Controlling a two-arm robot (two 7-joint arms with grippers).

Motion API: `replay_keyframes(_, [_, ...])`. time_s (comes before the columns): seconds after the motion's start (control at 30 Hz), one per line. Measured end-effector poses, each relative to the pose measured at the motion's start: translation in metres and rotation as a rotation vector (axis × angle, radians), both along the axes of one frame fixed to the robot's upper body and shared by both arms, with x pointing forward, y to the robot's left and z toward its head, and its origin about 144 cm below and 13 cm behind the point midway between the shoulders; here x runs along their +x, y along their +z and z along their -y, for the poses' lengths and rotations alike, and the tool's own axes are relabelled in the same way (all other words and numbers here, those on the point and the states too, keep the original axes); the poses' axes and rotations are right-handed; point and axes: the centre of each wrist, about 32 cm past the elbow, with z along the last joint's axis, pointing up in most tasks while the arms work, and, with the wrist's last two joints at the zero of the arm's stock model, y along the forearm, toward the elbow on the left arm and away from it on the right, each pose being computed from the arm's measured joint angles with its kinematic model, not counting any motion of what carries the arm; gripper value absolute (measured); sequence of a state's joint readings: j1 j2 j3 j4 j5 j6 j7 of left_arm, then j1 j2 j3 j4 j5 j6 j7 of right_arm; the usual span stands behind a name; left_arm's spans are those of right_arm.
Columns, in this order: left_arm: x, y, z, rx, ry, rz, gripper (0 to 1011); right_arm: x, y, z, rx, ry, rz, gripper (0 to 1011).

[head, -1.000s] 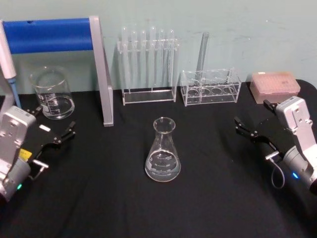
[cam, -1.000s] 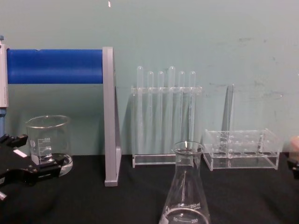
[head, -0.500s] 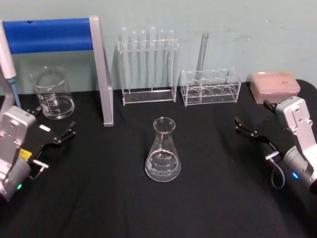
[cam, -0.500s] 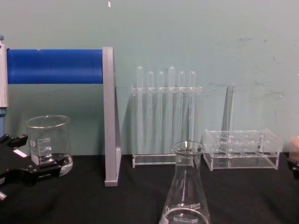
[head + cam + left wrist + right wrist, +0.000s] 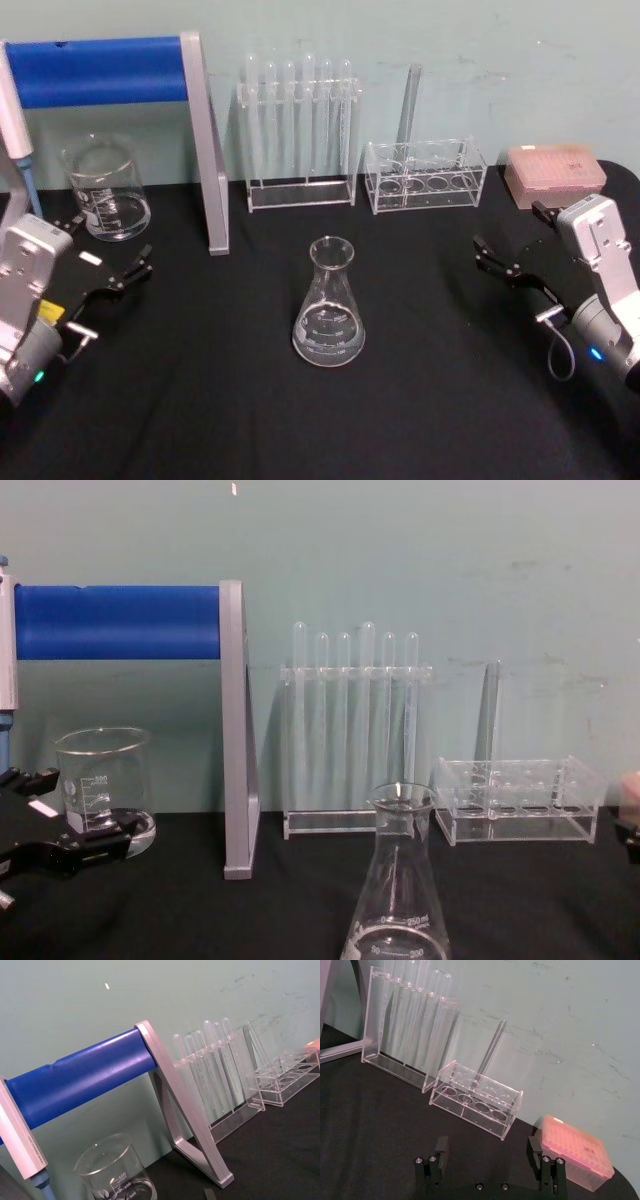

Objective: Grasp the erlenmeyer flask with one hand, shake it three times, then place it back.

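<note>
The erlenmeyer flask [image 5: 400, 875] has a bright curved line [image 5: 396, 930] across it by its marks, so I should expect clear liquid that will stay inside when I shake the flask.
The erlenmeyer flask [image 5: 328, 305] stands upright in the middle of the black table, free of both grippers; its neck and 250 ml marks loom close in the chest view [image 5: 397, 890]. My right gripper [image 5: 510, 235], the hand with the grey cable, hovers open to the flask's right, well apart from it. In the right wrist view this gripper [image 5: 487, 1152] has its two black fingers spread wide with nothing between them. My left gripper [image 5: 108, 245] rests open at the left, near the beaker [image 5: 105, 190], and is also seen in the chest view [image 5: 65, 810].
Along the back wall stand a blue-bar stand [image 5: 205, 150], a tall test tube rack [image 5: 300, 130], a low acrylic rack [image 5: 425, 175] holding one tube, and a pink tip box [image 5: 555, 172]. A pipette [image 5: 15, 130] hangs at far left.
</note>
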State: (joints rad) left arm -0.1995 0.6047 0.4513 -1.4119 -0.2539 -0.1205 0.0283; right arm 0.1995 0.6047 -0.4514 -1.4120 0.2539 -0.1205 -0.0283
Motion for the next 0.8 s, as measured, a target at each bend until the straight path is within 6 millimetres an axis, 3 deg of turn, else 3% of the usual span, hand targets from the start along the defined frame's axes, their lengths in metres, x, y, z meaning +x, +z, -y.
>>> replay_keyframes(0.37, [0.000, 0.000, 0.000, 0.000, 0.000, 0.000, 1001, -0.005, 0.002, 0.002, 0.032, 0.033, -0.007, 1000])
replay_keyframes(0.8, [0.000, 0.000, 0.000, 0.000, 0.000, 0.000, 1001, -0.036, 0.012, -0.004, 0.160, 0.163, -0.030, 1000])
